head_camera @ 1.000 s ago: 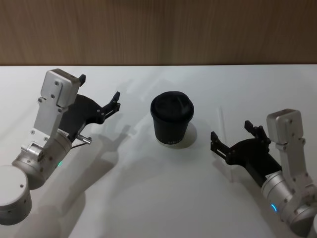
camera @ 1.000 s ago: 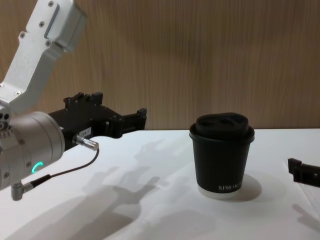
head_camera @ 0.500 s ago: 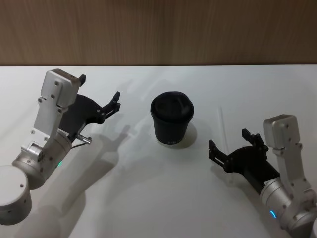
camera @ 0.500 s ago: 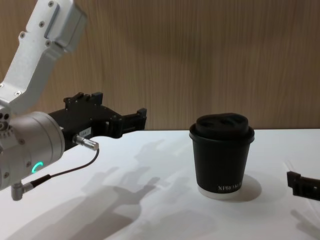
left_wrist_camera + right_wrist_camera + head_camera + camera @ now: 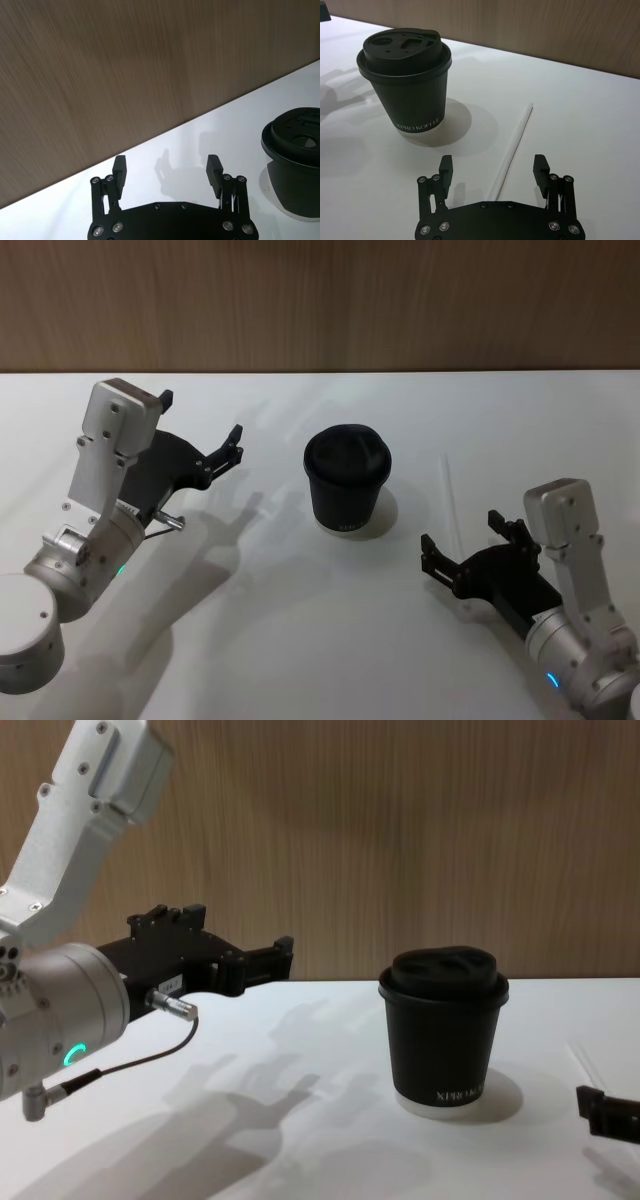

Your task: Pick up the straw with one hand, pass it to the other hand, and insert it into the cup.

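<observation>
The straw rests at an angle between my right gripper's open fingers, so I expect its far end to swing toward the cup when I close on it.
The black cup with a domed lid stands upright at mid-table; its white lettering faces the chest view. To its right the thin white straw lies flat on the table, running away from me. My right gripper hovers open over the straw's near end. In the right wrist view the straw runs out between the spread fingers of the right gripper, untouched, with the cup beside it. My left gripper hangs open and empty left of the cup, well apart from it.
The white table ends at a wooden wall behind the cup. The left gripper's thin dark cable hangs under its wrist. The left wrist view shows the left gripper spread, with the cup off to one side.
My right gripper has drawn back toward me along the straw, uncovering more of its length. The left arm, the cup and the straw have not moved.
</observation>
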